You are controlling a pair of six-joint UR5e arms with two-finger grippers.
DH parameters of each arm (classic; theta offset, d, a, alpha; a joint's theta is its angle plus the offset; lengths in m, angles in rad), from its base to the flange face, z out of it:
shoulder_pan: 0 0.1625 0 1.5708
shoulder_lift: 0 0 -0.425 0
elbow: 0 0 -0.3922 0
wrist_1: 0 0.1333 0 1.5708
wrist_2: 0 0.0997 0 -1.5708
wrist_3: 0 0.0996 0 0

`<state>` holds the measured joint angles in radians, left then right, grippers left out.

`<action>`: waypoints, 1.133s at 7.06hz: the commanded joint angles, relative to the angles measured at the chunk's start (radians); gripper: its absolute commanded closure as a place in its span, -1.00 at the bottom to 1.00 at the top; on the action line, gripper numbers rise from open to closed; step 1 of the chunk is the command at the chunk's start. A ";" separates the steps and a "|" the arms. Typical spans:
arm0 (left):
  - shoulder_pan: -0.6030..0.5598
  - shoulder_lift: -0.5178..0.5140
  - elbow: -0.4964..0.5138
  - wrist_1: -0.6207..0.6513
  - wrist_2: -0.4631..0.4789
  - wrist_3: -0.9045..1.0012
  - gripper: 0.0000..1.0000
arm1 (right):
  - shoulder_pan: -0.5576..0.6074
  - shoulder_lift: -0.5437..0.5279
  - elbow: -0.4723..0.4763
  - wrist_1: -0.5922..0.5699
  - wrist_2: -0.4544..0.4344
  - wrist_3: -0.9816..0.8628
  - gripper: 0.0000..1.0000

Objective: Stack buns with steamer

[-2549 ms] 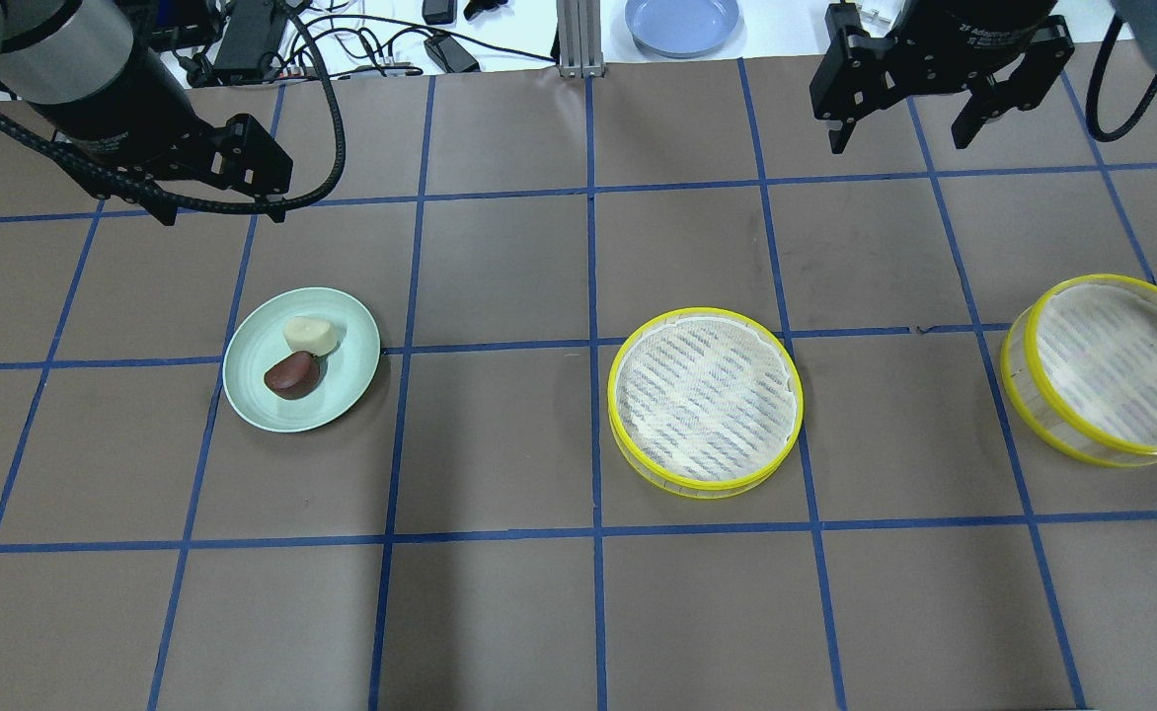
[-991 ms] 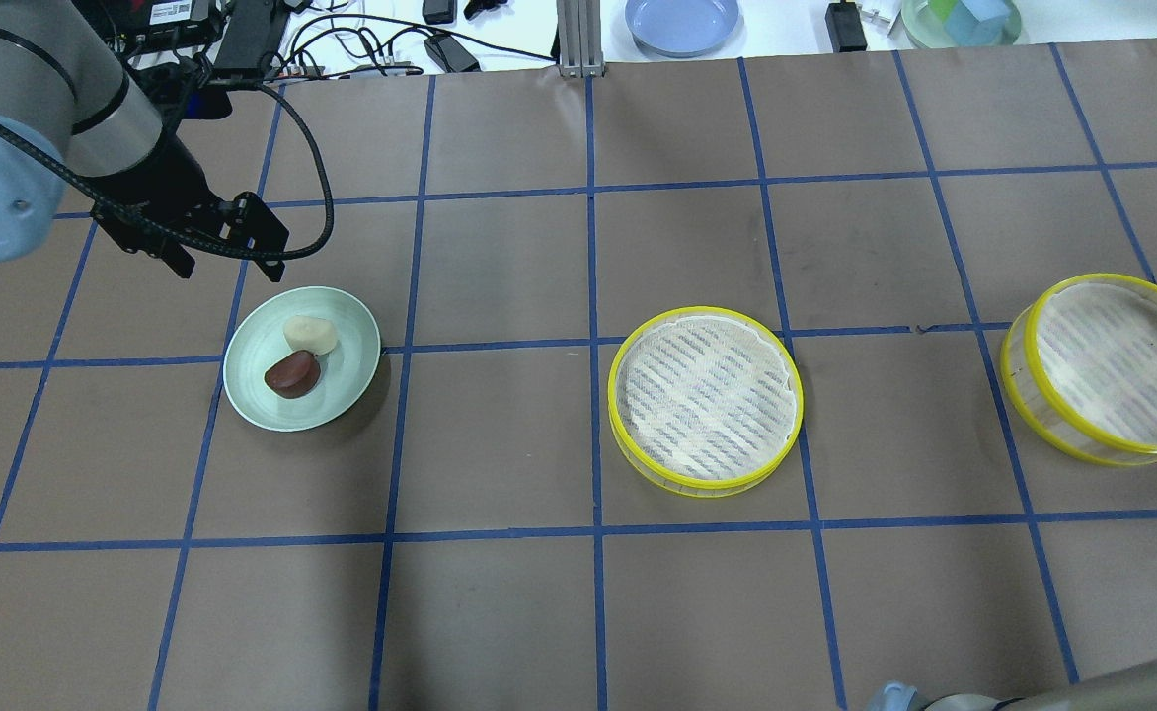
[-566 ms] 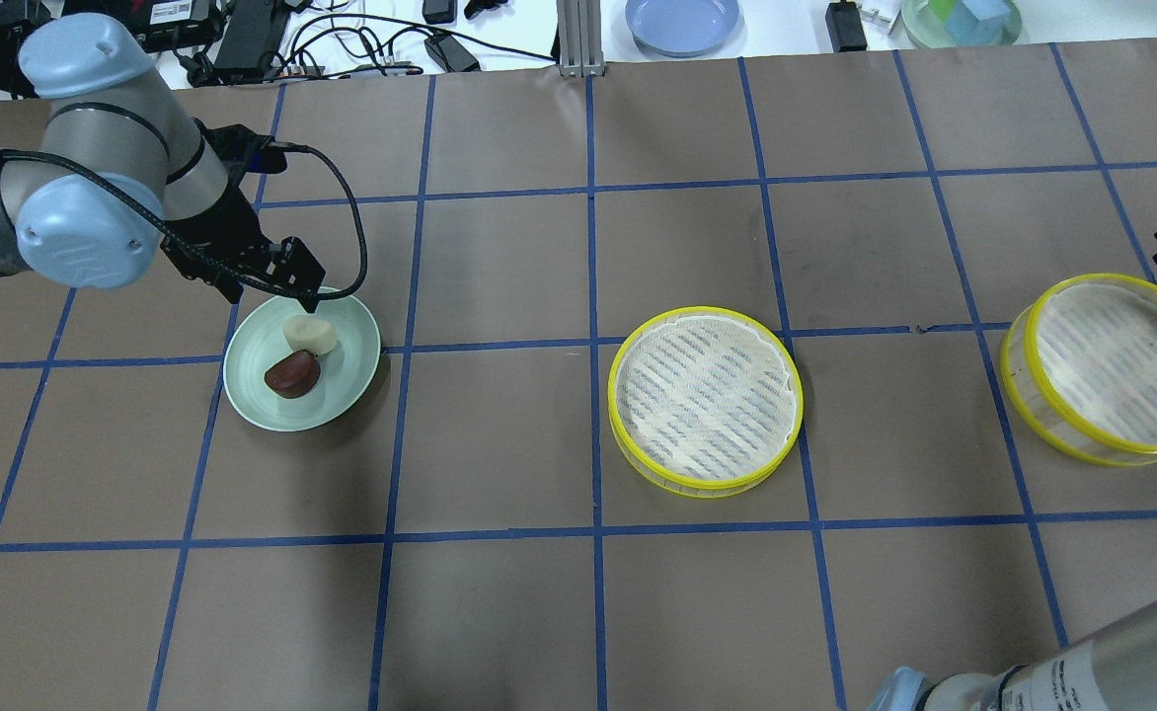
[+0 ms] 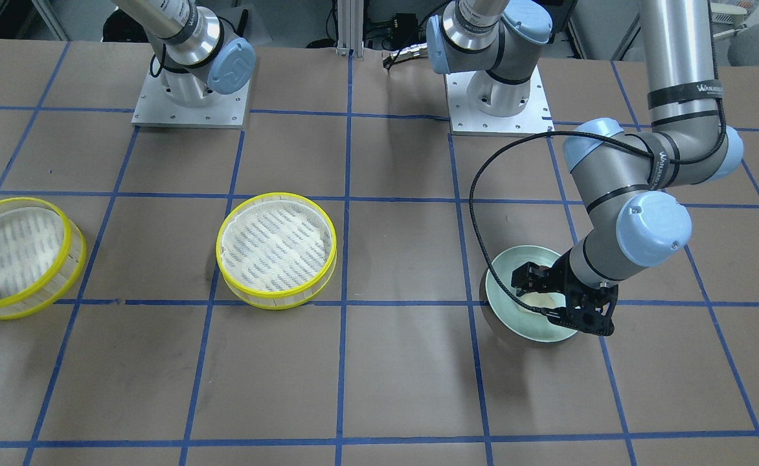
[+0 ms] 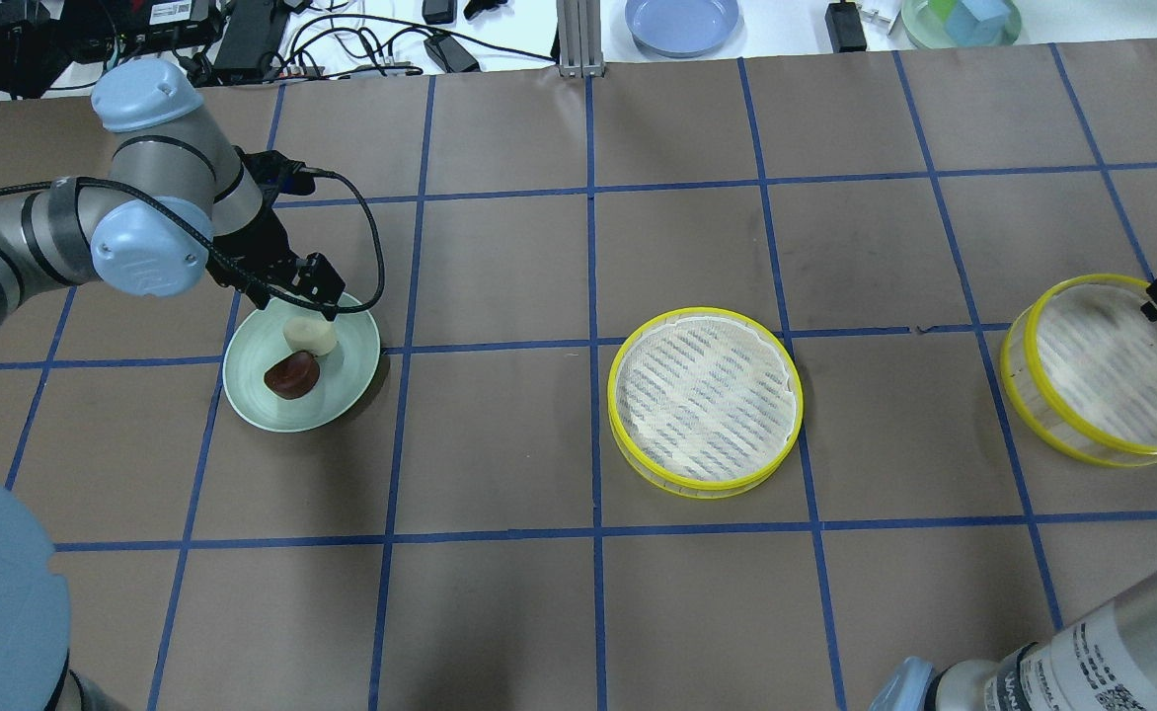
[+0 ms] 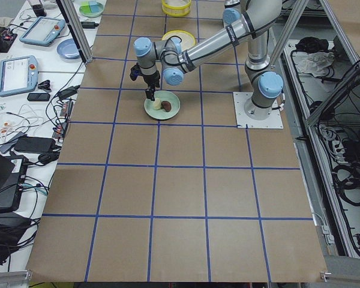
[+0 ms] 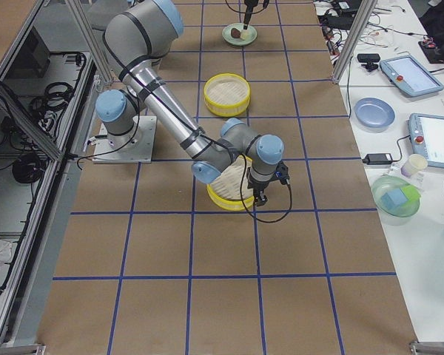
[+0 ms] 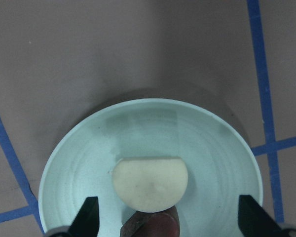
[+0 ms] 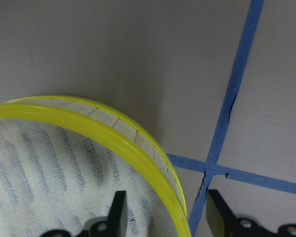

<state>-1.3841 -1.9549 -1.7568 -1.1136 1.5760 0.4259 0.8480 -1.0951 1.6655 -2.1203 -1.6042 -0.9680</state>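
Note:
The steamer tray in the middle of the table is empty. My left gripper should put the cream bun in it before my right gripper stacks the second tray on top.
A pale cream bun (image 5: 310, 336) and a dark reddish-brown bun (image 5: 292, 374) lie on a pale green plate (image 5: 253, 395) at the left. My left gripper (image 8: 170, 219) is open above the plate, still well over the buns (image 8: 150, 182), without touching them. It also shows in the front view (image 4: 557, 298). A yellow-rimmed steamer tray (image 5: 705, 400) stands mid-table. A second steamer tray (image 5: 1102, 370) stands at the right. My right gripper (image 9: 165, 217) is open and straddles that tray's far rim (image 9: 113, 133), one finger inside, one outside.
A blue plate (image 5: 682, 22), a green bowl with a block (image 5: 961, 20), cables and power bricks (image 5: 342, 39) lie beyond the table's far edge. Blue tape lines grid the brown table. The arm bases (image 4: 192, 97) stand at the robot's side.
My left gripper came down from the far left toward the plate and is now above the cream bun. My right gripper moved right and came down onto the right steamer tray's far rim.

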 commanded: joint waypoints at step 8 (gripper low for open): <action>0.002 -0.082 0.000 0.015 0.009 0.013 0.54 | 0.025 -0.058 -0.006 0.112 0.067 0.215 1.00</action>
<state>-1.3826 -2.0361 -1.7564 -1.0979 1.5825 0.4378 0.8577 -1.1241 1.6588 -2.0563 -1.5381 -0.8611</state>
